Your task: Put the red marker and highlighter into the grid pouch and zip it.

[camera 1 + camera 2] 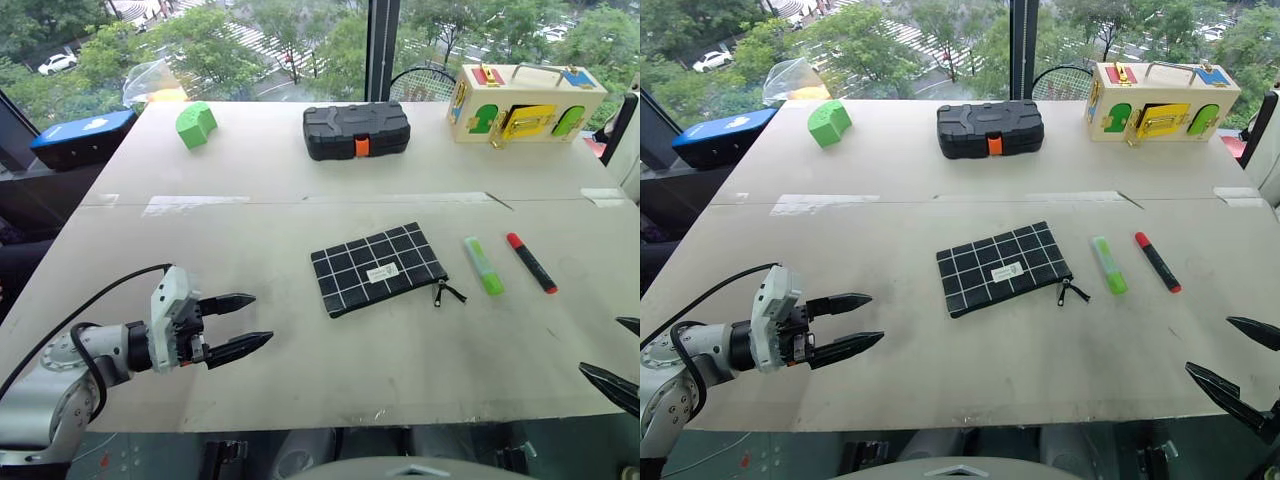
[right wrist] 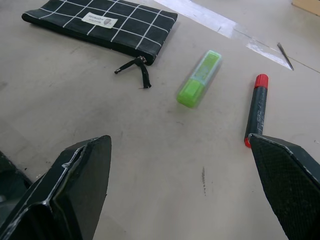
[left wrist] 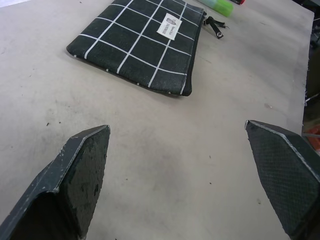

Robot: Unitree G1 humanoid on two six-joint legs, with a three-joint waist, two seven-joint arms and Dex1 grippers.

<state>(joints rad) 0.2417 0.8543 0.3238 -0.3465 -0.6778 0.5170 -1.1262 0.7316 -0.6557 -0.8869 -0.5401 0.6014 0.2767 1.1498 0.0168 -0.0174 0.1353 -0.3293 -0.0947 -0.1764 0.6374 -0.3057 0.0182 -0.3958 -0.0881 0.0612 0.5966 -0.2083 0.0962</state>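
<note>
The zipper pull (image 1: pixel 447 291) is at one corner, so the grid pouch (image 1: pixel 378 268) will gape open from that corner when the robot pulls the zipper toward its left gripper.
The grid pouch (image 1: pixel 378 266) lies flat mid-table, white label up, its black zipper pull (image 1: pixel 447 292) at the right end. Just right of it rest the lime-green highlighter (image 1: pixel 483 265) and then the red marker (image 1: pixel 531 262), black-barrelled with a red cap. My left gripper (image 1: pixel 240 323) hovers open over the near-left part of the table, well short of the pouch, nothing between its fingers. My right gripper (image 1: pixel 1240 358) is open at the near-right edge, pointing toward the marker (image 2: pixel 257 109) and highlighter (image 2: pixel 199 78), holding nothing.
At the back stand a black hard case with an orange latch (image 1: pixel 356 130), a green block (image 1: pixel 196 124) and a wooden latch box (image 1: pixel 524 102). A blue object (image 1: pixel 82 136) sits off the table's far-left corner. Tape strips cross the tabletop seam (image 1: pixel 195 204).
</note>
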